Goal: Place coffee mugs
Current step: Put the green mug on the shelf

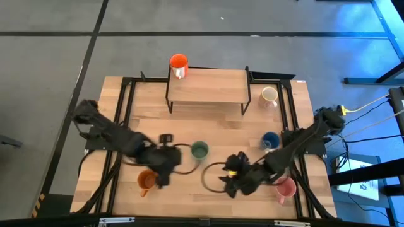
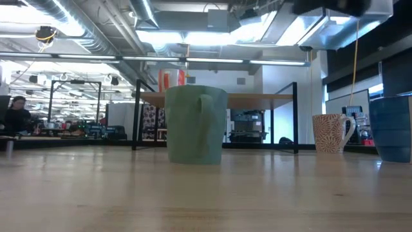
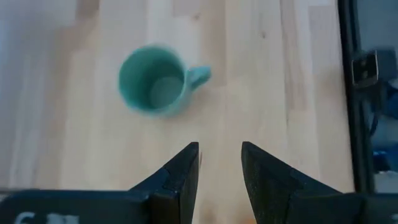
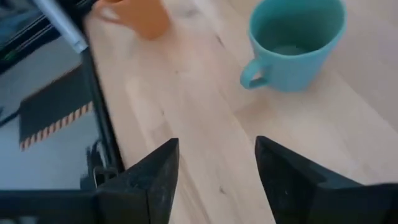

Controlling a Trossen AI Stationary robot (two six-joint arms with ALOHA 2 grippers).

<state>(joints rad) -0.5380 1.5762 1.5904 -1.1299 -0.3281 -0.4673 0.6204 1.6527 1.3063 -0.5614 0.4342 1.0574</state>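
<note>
My left gripper should back off and my right gripper should take the mug by its handle (image 4: 253,74), because the green mug's handle (image 2: 205,125) faces my right gripper's side.
A green mug (image 1: 199,150) stands upright on the wooden table, near its middle. It also shows in the low view (image 2: 195,124), the left wrist view (image 3: 154,79) and the right wrist view (image 4: 297,40). An orange mug (image 1: 146,181) stands at the near left, a pink mug (image 1: 286,189) at the near right, a dark blue mug (image 1: 270,140) at the right and a cream mug (image 1: 269,96) at the far right. A red-orange mug (image 1: 178,63) stands on the shelf's far left corner. My left gripper (image 3: 220,163) is open and empty, left of the green mug and above the table. My right gripper (image 4: 217,168) is open and empty, near-right of it.
A low wooden shelf on black legs (image 1: 208,87) stands at the table's far middle. A black frame (image 1: 126,113) runs along the table's left and right sides. Bare wood lies between the green mug and the shelf. A person shows far off in the room (image 2: 14,115).
</note>
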